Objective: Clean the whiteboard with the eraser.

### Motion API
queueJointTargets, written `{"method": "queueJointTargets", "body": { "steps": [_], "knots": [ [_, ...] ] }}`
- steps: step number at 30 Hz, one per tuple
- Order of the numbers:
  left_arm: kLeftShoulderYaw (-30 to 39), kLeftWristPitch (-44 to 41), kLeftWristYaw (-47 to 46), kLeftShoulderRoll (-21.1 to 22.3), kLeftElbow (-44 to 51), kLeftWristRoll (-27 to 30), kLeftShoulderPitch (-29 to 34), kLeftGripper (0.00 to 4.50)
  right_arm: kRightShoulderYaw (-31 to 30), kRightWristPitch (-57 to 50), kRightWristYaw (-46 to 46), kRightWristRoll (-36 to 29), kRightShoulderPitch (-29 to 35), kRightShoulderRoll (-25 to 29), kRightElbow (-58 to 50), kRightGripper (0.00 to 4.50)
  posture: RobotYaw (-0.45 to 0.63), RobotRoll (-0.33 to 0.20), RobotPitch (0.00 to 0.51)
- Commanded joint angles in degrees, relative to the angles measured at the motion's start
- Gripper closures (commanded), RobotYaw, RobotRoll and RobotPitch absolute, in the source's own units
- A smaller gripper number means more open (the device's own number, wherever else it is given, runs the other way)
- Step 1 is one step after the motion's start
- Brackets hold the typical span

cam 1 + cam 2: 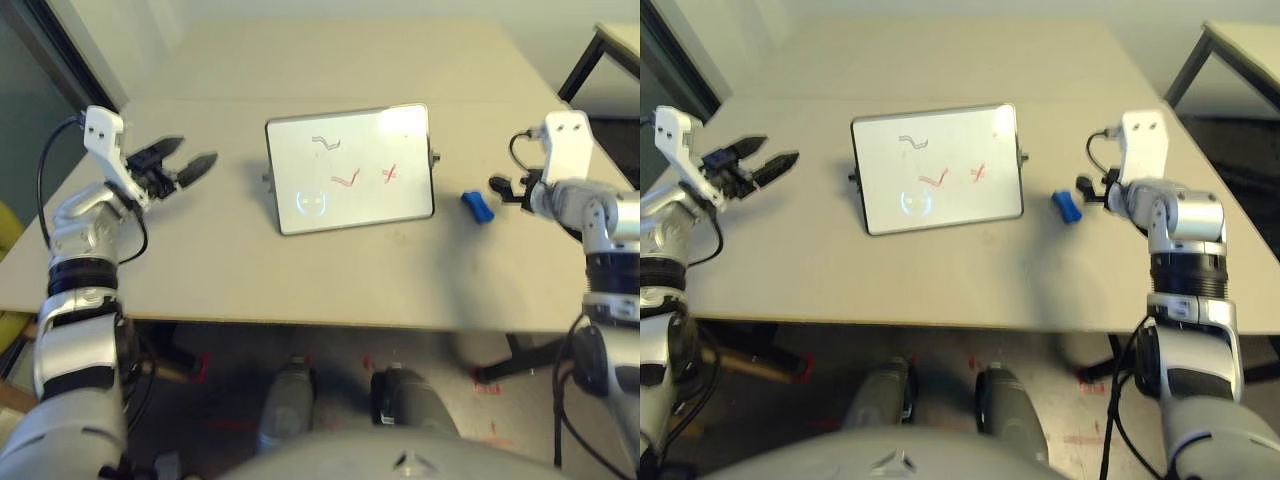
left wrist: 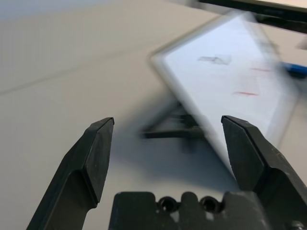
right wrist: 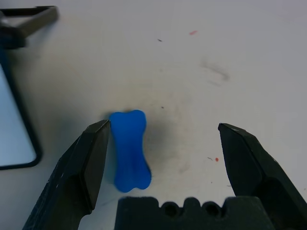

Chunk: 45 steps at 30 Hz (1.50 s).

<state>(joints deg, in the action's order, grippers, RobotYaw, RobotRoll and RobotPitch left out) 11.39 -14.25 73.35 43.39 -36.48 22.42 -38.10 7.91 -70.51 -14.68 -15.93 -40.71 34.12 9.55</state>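
The blue eraser [image 1: 478, 207] sits off-centre between my right gripper's open fingers, close to the left finger and clear of the whiteboard. I need to shift left and lower next, until the fingers can close on its narrow middle [image 3: 130, 151].
The whiteboard [image 1: 350, 170] stands propped on the middle of the tan table, with black and red scribbles and a faint blue circle on it. The blue bone-shaped eraser [image 1: 477, 206] lies flat on the table to the right of the board. My right gripper [image 3: 163, 128] is open above the eraser [image 3: 129, 151], which lies below it, nearer to one finger [image 3: 91, 163] than to the other. My left gripper [image 1: 197, 152] hovers open and empty to the left of the board, pointing at it; the board [image 2: 225, 76] lies ahead of its fingers.
The table's front edge [image 1: 300, 322] runs just ahead of my body. A second table with a dark leg [image 1: 600, 50] stands at the back right. Bare tabletop lies between my left gripper and the board.
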Motion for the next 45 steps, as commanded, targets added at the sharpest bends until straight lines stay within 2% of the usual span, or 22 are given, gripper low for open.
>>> {"method": "queueJointTargets", "body": {
  "steps": [1, 10, 23, 26, 30, 32, 35, 36, 42, 45],
  "knots": [
    [-3.9, -7.3, 7.6, 2.1, 6.6, 1.8, 2.6, 0.00, -3.4, -2.5, -2.6, 0.3, -1.9, 1.6, 0.1, 0.04, 0.24, 0.000, 0.053],
    [-5.7, -11.2, 11.7, 3.8, 13.8, 2.2, 5.3, 0.00, -9.8, 2.2, -6.3, 3.1, -3.9, 0.2, 9.8, 0.04, 0.25, 0.000, 0.048],
    [-3.4, -11.2, 9.4, 2.8, 15.4, 4.2, 5.0, 0.00, -10.6, 9.4, -7.9, 6.9, -5.2, -3.0, 23.3, 0.04, 0.28, 0.000, 0.039],
    [-3.0, -11.5, 8.8, 2.6, 15.6, 4.7, 4.5, 0.00, -10.5, 9.9, -8.2, 7.1, -5.3, -3.1, 24.6, 0.62, 0.28, 0.000, 0.041],
    [-3.6, -10.8, 8.8, 3.0, 15.3, 4.2, 4.6, 0.00, -10.7, 9.5, -9.2, 7.1, -5.3, -2.4, 23.0, 2.11, 0.28, 0.000, 0.041],
    [-3.6, -10.7, 8.7, 3.0, 15.2, 4.2, 4.5, 0.00, -11.1, 9.0, -10.1, 7.1, -5.1, -1.6, 21.3, 3.01, 0.27, 0.000, 0.044],
    [-3.8, -10.5, 8.8, 2.9, 14.9, 4.1, 4.2, 0.00, -13.6, 6.5, -13.2, 6.8, -4.5, 0.8, 13.7, 4.04, 0.26, 0.000, 0.044],
    [-3.8, -10.4, 8.8, 2.8, 14.8, 4.0, 4.1, 0.00, -14.3, 5.8, -14.0, 6.7, -4.3, 1.4, 11.5, 4.20, 0.26, 0.000, 0.044],
    [-4.6, -9.6, 8.8, 2.4, 13.9, 3.5, 3.3, 0.00, -20.4, 2.8, -19.6, 6.1, -3.4, 6.0, -4.0, 4.20, 0.25, 0.000, 0.045],
    [-5.0, -9.2, 8.9, 1.9, 13.3, 3.4, 2.6, 0.00, -26.2, 5.1, -21.1, 8.7, -3.8, 8.0, -10.1, 4.20, 0.25, 0.000, 0.044]
  ]
}}
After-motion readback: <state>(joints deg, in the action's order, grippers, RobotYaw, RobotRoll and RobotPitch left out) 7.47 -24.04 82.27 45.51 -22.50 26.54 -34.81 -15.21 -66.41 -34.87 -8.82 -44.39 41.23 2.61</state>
